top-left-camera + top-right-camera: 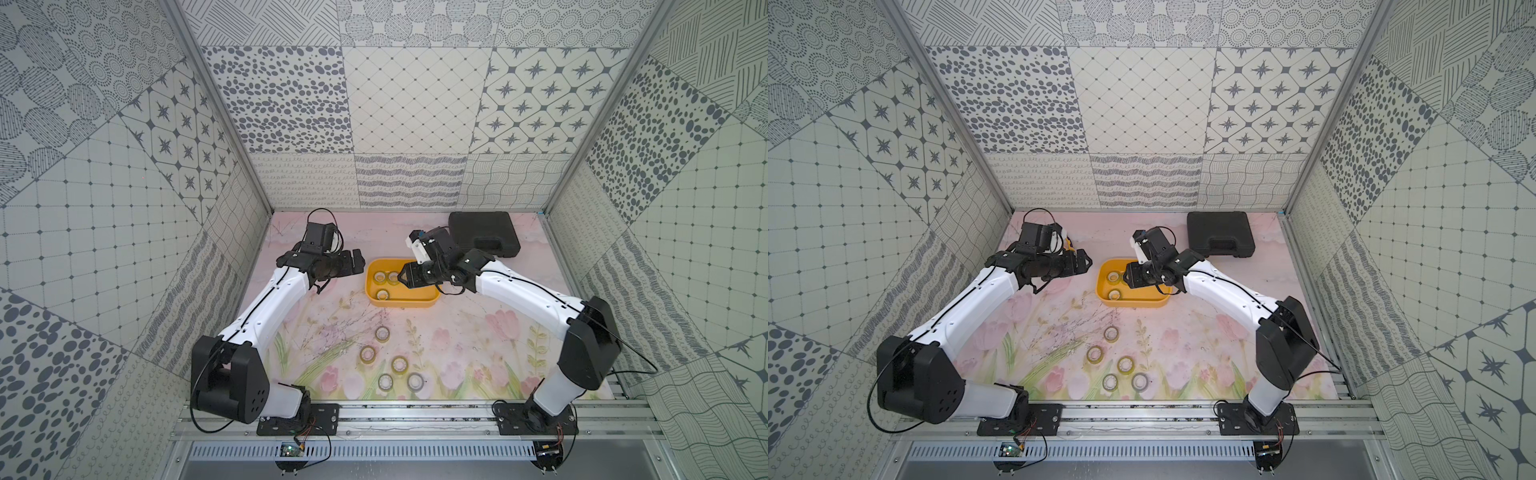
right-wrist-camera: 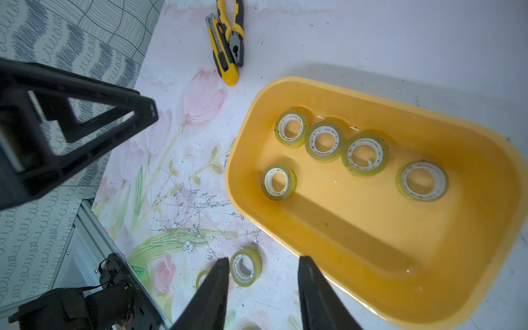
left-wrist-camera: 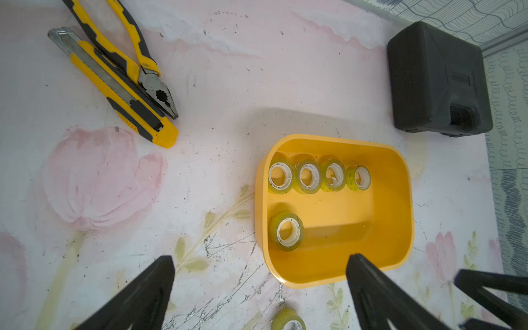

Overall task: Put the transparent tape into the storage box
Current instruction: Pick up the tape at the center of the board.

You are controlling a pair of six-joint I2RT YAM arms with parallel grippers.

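Note:
A gap (image 2: 251, 177) shows at the end of the box, so the roll apart from the row (image 2: 278, 182) should slide toward that end when the robot lowers another tape against it.
The storage box (image 1: 415, 296) is a shallow yellow tub at the middle of the table. Several rolls of transparent tape lie flat inside it: a row along its far wall (image 2: 324, 140), and one apart from the row (image 2: 421, 180). Several more rolls (image 1: 382, 333) lie on the mat nearer the front. My right gripper (image 1: 401, 277) hangs over the box, open, with nothing between its fingers (image 2: 264, 261). Just left of the box, my left gripper (image 1: 355, 262) is wide open and empty (image 3: 261, 258).
A black hard case (image 1: 484, 232) lies at the back right, close behind the right wrist. Yellow pliers (image 3: 137, 68) and a yellow utility knife (image 3: 114, 85) lie together at the back left. Patterned walls close in three sides.

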